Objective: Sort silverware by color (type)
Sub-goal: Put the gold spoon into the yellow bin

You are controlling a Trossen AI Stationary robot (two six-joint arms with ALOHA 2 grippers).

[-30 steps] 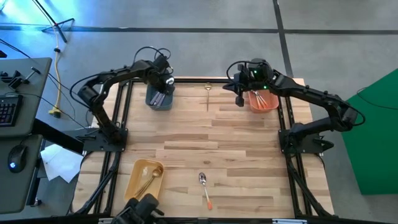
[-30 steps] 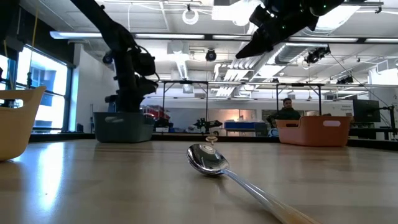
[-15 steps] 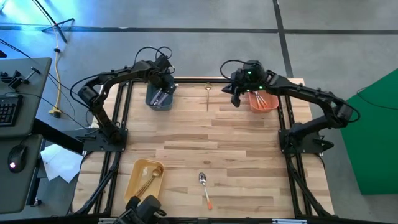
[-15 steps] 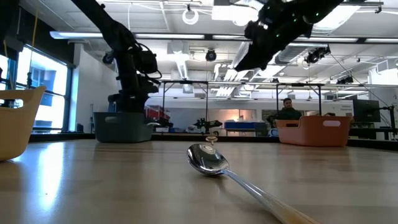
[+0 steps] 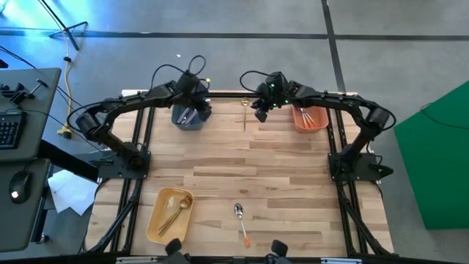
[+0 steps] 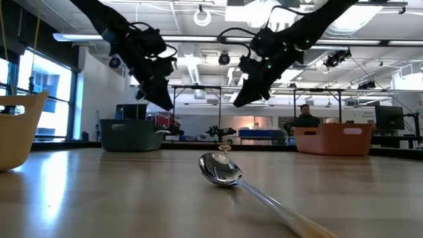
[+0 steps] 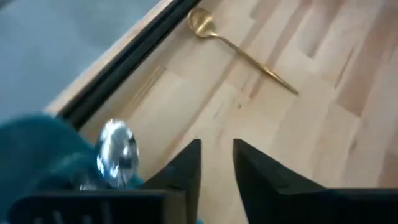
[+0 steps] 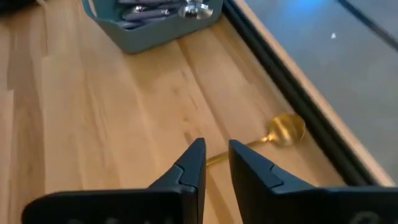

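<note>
The silver spoon's head point(image 8: 196, 9) sticks out over the blue-grey bin's rim, so next my left gripper sets it down inside the bin point(image 5: 187, 117) before my right gripper picks up the gold spoon.
A gold spoon point(image 5: 245, 111) lies flat near the table's far edge; it also shows in both wrist views point(image 7: 239, 50) point(image 8: 273, 137). My left gripper point(image 5: 207, 110) point(image 7: 217, 155) hovers partly open just right of the blue-grey bin point(image 5: 187, 116), which holds silver-headed pieces point(image 7: 118, 152). My right gripper point(image 5: 259, 115) point(image 8: 216, 155) hovers partly open just right of the gold spoon, above the table. A spoon with an orange handle point(image 5: 240, 220) point(image 6: 221, 170) lies near the table's near edge. The orange bin point(image 5: 309, 117) holds orange-handled pieces.
A yellow bin point(image 5: 170, 213) with gold pieces stands at the near left. Black frame rails run along the table's left and right sides and its far edge point(image 8: 292, 81). Bare wood point(image 5: 249, 165) lies between the bins. A person point(image 6: 305, 119) sits in the room beyond.
My left gripper has lifted out of the blue-grey bin and moved a little toward the table's right. My right gripper has swung from above the orange bin toward the table's left, ending beside the gold spoon and lower. No silverware on the table has moved.
</note>
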